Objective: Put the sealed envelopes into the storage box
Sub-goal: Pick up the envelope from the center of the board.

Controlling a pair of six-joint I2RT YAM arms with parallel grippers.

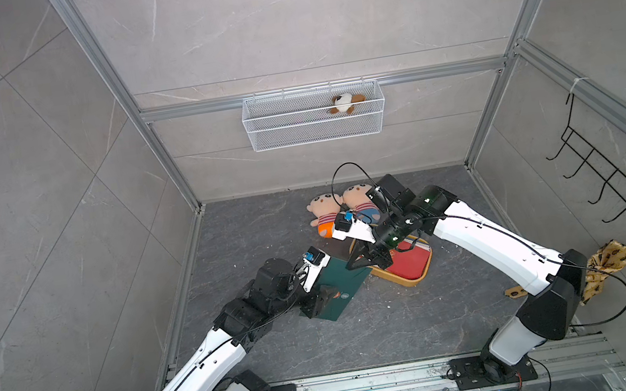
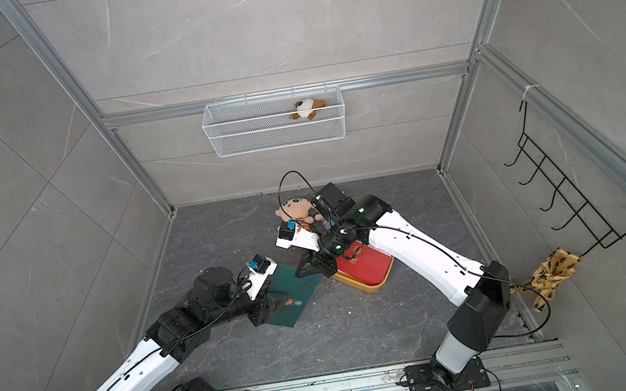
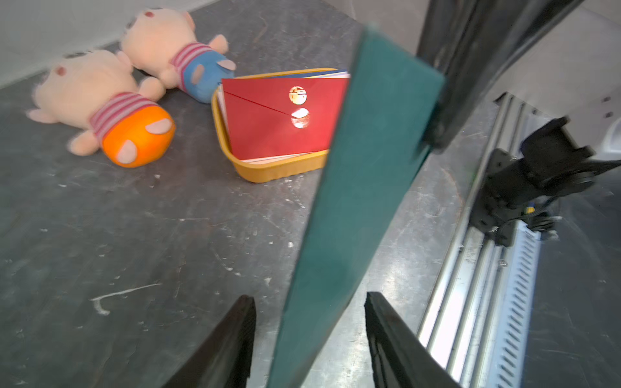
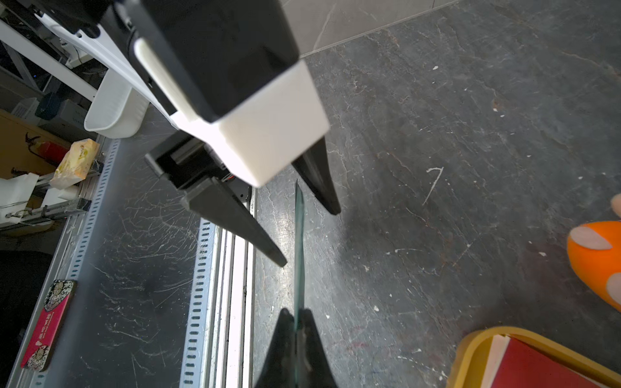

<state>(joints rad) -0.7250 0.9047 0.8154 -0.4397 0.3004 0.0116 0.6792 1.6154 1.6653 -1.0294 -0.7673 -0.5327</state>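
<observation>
The green envelope's near edge (image 3: 305, 336) is between my left gripper's open fingers, so they should close on it next, before my right gripper lays the envelope in the storage box (image 1: 407, 264).
A dark green sealed envelope (image 1: 343, 284) (image 2: 296, 293) hangs edge-up above the floor, between both arms. My right gripper (image 1: 351, 265) (image 4: 295, 312) is shut on its far end, the fingers pinching the thin edge. My left gripper (image 1: 320, 302) (image 3: 309, 299) stands open around the near end, with a gap on each side of the green envelope (image 3: 363, 168). The storage box (image 1: 404, 281) (image 3: 268, 173) is a mustard-yellow tray just right of the grippers. It holds a stack of envelopes with a red envelope (image 1: 413, 261) (image 3: 282, 127) on top.
Two plush dolls (image 1: 325, 215) (image 1: 360, 200) lie behind the tray. A white wire basket (image 1: 315, 120) with a small plush toy (image 1: 346, 103) hangs on the back wall. A black hook rack (image 1: 612, 181) and a yellow cloth (image 1: 604, 270) hang at the right.
</observation>
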